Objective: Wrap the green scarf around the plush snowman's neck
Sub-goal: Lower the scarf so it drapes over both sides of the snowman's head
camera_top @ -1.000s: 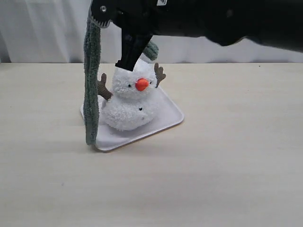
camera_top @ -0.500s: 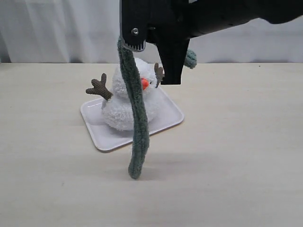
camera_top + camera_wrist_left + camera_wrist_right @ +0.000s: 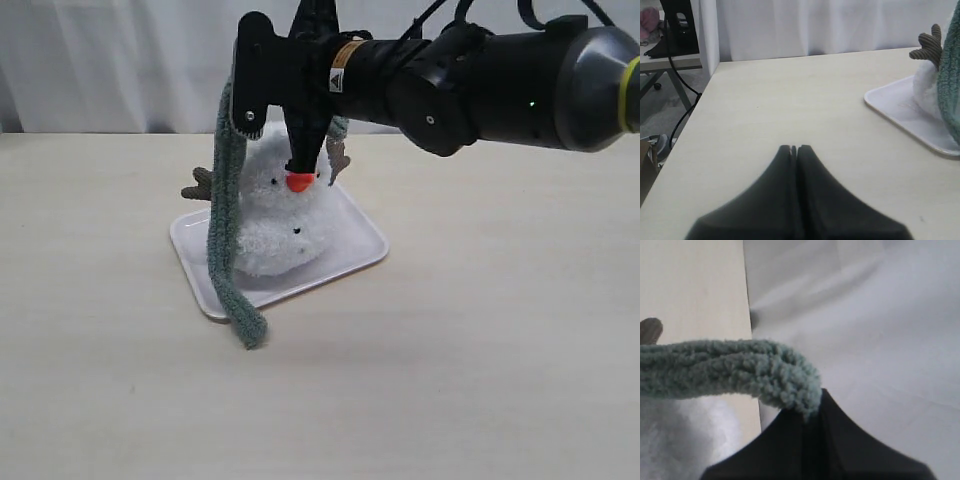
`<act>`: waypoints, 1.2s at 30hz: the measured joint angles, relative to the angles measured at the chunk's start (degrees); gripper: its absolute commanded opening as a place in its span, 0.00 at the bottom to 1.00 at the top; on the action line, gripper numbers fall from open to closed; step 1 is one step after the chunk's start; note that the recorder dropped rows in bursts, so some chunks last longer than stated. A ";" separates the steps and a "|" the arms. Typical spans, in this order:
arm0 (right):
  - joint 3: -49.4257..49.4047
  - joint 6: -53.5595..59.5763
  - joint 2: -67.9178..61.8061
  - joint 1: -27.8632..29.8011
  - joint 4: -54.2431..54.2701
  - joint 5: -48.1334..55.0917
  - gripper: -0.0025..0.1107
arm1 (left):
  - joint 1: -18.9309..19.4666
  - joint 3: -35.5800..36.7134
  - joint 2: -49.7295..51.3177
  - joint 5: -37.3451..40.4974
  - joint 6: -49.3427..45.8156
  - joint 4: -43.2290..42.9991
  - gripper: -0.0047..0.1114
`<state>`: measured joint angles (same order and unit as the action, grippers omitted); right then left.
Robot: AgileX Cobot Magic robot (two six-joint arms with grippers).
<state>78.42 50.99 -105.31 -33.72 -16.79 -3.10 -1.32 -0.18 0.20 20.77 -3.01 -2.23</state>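
My right gripper needs to bring the scarf down over the snowman's head and pull the short end down, because the green scarf's long end [image 3: 247,327] is past the tray's edge.
The plush snowman [image 3: 275,215] sits on a white tray [image 3: 345,258]. My right gripper [image 3: 300,160] hangs just above its orange nose, shut on one end of the green scarf [image 3: 222,200]. The scarf hangs from the gripper's tips behind the black arm and down past the snowman on the left, its loose end at the tray's front edge. In the right wrist view the scarf [image 3: 730,372] is pinched at the tips of the right gripper [image 3: 810,407]. My left gripper [image 3: 794,148] is shut and empty, low over the table, well away from the tray [image 3: 900,115], the snowman [image 3: 925,92] and the scarf [image 3: 950,90].
A pale wooden table [image 3: 480,350] carries the tray, with a white curtain [image 3: 100,60] behind it. The left wrist view shows the table's side edge [image 3: 700,100], and beyond it the floor with cables and a black stand [image 3: 677,30].
The right arm has turned and shifted over the snowman. The hanging scarf swung from the snowman's left across its front and has come partway back. The left gripper shows only in the left wrist view.
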 measured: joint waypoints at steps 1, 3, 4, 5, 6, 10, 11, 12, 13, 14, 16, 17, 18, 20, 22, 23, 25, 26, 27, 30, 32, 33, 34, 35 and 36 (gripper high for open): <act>0.00 -0.80 -0.21 0.45 0.00 -0.77 0.06 | 0.00 0.00 0.00 0.00 0.00 0.00 0.04; 0.00 -4.28 -0.69 1.85 1.53 -4.57 0.06 | 0.00 0.00 0.00 0.00 0.00 0.00 0.04; 0.00 -6.42 -0.92 2.66 6.53 -7.34 0.06 | 0.00 0.00 0.00 0.00 0.00 0.00 0.04; 0.00 -6.96 -1.07 3.14 10.11 -8.34 0.06 | 0.00 0.00 0.00 0.00 0.00 0.00 0.04; 0.00 -7.61 -1.18 4.00 17.57 -10.16 0.06 | 0.00 0.00 0.00 0.00 0.00 0.00 0.04; 0.00 -8.24 -2.20 5.88 26.69 -9.81 0.06 | 0.00 0.00 0.00 0.00 0.00 0.00 0.04; 0.00 -8.24 -2.95 5.99 27.26 -8.80 0.06 | 0.00 0.00 0.00 0.00 0.00 0.00 0.04; 0.00 -8.24 -3.47 5.99 27.41 -8.39 0.06 | 0.00 0.00 0.00 0.00 0.00 0.00 0.04; 0.00 -8.24 -4.50 5.99 27.69 -7.22 0.06 | 0.00 0.00 0.00 0.00 0.00 0.00 0.04; 0.11 -8.34 -5.00 5.99 27.92 -6.39 0.06 | 0.00 0.00 0.00 0.00 0.00 0.00 0.04; 1.77 -8.45 -6.42 6.14 29.76 -0.87 0.06 | 0.00 0.00 0.00 0.00 0.00 0.00 0.04; 3.90 -8.45 -7.34 6.30 31.17 4.95 0.06 | 0.00 0.00 0.00 0.00 0.00 0.00 0.04; 5.17 -8.45 -7.74 6.40 31.73 7.42 0.06 | 0.00 0.00 0.00 0.00 0.00 0.00 0.04; 7.67 -8.57 -8.43 6.58 32.14 13.35 0.06 | 0.00 0.00 0.00 0.00 0.00 0.00 0.04; 9.76 -9.37 -8.91 6.69 32.14 18.33 0.06 | 0.00 0.00 0.00 0.10 0.00 0.00 0.04; 10.51 -9.92 -9.09 6.69 32.14 20.00 0.06 | 0.00 0.00 0.00 0.10 0.00 0.00 0.04; 12.08 -11.49 -9.77 6.73 32.14 23.27 0.06 | 0.00 0.00 0.00 0.10 0.00 0.00 0.04; 12.54 -12.36 -10.08 6.73 32.14 24.46 0.06 | 0.00 0.00 0.00 0.10 0.00 0.00 0.04; 12.91 -13.19 -10.27 6.73 31.99 25.15 0.06 | 0.00 0.00 0.00 0.10 0.00 0.00 0.04; 13.58 -18.17 -10.90 6.73 28.36 26.22 0.06 | 0.00 0.00 0.00 0.10 0.00 0.00 0.04; 13.51 -23.21 -11.03 6.73 23.89 26.36 0.06 | 0.00 0.00 0.00 0.10 0.00 0.00 0.04; 13.51 -26.13 -11.13 6.82 21.15 26.57 0.06 | 0.00 0.00 0.00 0.10 0.00 0.00 0.04; 13.51 -29.94 -11.26 6.98 18.52 26.83 0.06 | 0.00 0.00 0.00 0.10 0.00 0.00 0.04; 13.51 -32.42 -11.26 7.01 16.79 27.22 0.06 | 0.00 0.00 0.00 0.10 0.00 0.00 0.04; 13.51 -35.13 -11.37 7.26 14.58 27.71 0.06 | 0.00 0.00 0.00 0.10 0.00 0.00 0.04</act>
<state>91.94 15.86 -116.68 -26.45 -2.21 24.61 -1.32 -0.18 0.20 20.87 -3.01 -2.23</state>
